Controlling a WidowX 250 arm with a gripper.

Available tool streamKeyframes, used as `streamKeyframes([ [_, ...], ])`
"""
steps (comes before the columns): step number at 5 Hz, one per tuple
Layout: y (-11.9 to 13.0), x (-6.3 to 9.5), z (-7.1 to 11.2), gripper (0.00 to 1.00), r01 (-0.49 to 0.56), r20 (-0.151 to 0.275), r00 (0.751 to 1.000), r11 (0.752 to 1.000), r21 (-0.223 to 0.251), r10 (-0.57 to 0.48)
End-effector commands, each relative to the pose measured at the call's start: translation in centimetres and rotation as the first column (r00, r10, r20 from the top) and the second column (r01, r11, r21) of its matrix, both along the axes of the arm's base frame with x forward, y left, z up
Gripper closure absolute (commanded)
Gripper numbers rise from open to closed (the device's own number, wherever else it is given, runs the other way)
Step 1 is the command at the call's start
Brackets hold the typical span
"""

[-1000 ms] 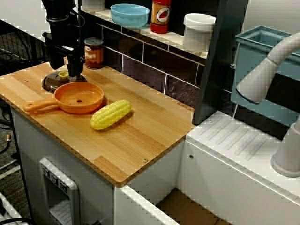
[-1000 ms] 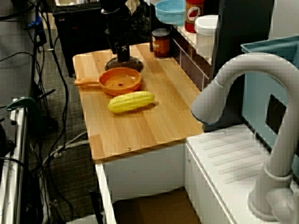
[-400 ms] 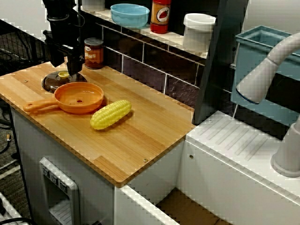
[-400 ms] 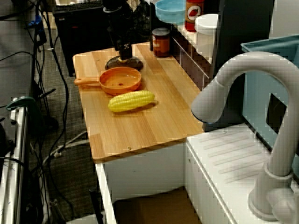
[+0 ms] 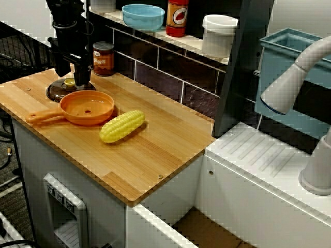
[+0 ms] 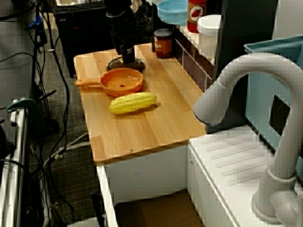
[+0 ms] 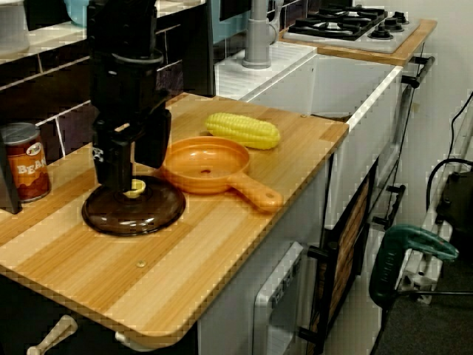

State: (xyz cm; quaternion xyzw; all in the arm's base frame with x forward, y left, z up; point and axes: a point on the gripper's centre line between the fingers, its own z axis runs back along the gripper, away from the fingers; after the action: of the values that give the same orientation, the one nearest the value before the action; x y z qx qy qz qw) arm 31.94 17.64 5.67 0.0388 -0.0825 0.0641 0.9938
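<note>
The orange pan's rim touches the lid's near edge [image 5: 63, 98], so the pan [image 5: 87, 108] will move a little when the robot's gripper lifts the lid by its knob.
My black gripper [image 5: 72, 77] hangs over a dark brown pot lid [image 5: 57, 92] at the far left of the wooden counter [image 5: 155, 150]. Its fingers stand apart on either side of the lid's yellow knob [image 5: 69, 81], just above it, and hold nothing. In the view from the counter's end the gripper [image 7: 131, 166] is close over the knob [image 7: 134, 188] and the lid [image 7: 137, 213] lies flat. In the view past the faucet the gripper [image 6: 127, 56] hides part of the lid [image 6: 136, 64].
An orange pan [image 5: 87, 107] sits right beside the lid, handle pointing left. A yellow corn cob [image 5: 122, 125] lies next to it. A bean can [image 5: 103, 58] stands at the wall. The shelf holds a blue bowl [image 5: 143, 16], red bottle [image 5: 177, 17] and white tub [image 5: 219, 35]. A faucet [image 5: 300, 72] is at right.
The gripper came down a little over the knob, shifting slightly sideways. Lid, pan and corn have not moved.
</note>
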Motion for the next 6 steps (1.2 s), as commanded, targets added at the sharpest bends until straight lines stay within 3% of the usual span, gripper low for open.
streamKeyframes([
  [1, 1.03, -0.19, 0.29, 0.0, -0.01, 0.013, 1.0, 1.0, 0.024, 0.01],
  [3, 0.91, 0.14, 0.11, 0.0, -0.005, -0.013, 1.0, 1.0, 0.023, 0.006],
  [4, 0.95, 0.1, 0.03, 1.0, -0.002, -0.02, 1.0, 1.0, 0.003, 0.002],
  [6, 0.99, 0.11, 0.03, 1.0, -0.003, -0.027, 1.0, 1.0, -0.017, 0.003],
])
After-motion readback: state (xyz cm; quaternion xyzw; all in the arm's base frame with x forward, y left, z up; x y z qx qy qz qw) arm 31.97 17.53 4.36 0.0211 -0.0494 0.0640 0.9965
